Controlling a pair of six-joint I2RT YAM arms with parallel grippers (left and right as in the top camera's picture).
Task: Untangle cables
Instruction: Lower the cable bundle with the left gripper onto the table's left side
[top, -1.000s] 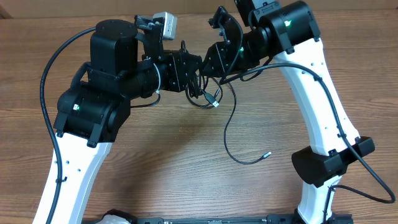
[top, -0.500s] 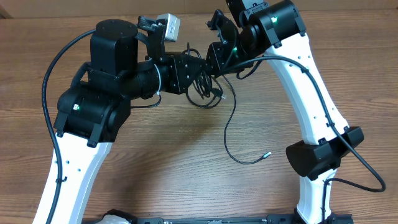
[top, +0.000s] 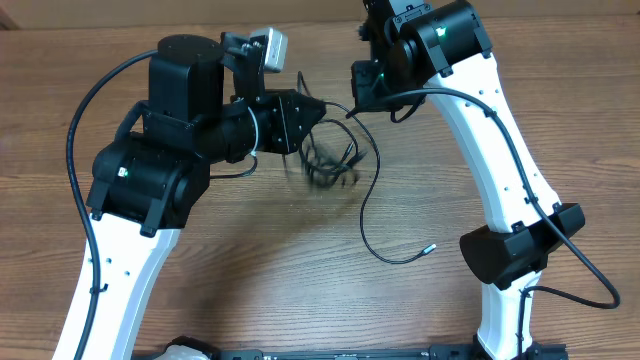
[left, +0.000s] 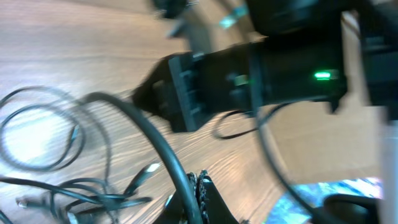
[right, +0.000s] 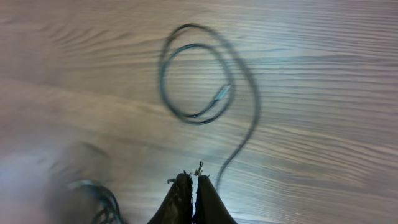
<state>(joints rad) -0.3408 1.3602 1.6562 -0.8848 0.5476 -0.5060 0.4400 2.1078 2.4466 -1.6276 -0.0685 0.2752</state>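
The tangle is hanging over the thin cable's loop (top: 353, 152). My left gripper should move the tangle clear (top: 325, 174) while my right gripper waits empty above the table.
A tangle of black cables (top: 327, 160) hangs and lies below my left gripper (top: 305, 108), blurred with motion. In the left wrist view the left gripper (left: 199, 188) is shut on a thin black cable (left: 146, 134), with loose loops (left: 43, 134) on the wood to its left. My right gripper (top: 353, 106) is just right of the left one. In the right wrist view its jaws (right: 191, 182) are shut and empty, above a thin black cable (right: 239, 140) that runs up into a loop (right: 199, 74) on the table. One long thin cable ends in a plug (top: 428, 248).
The wooden table (top: 250, 260) carries both arms. The right arm's black body with a green light (left: 320, 76) fills the upper part of the left wrist view, close to the left gripper. The arm bases (top: 520, 255) stand at the front left and front right.
My right gripper has moved down and to the right, away from the left gripper. The tangle between them has dropped lower and spread out, now blurred.
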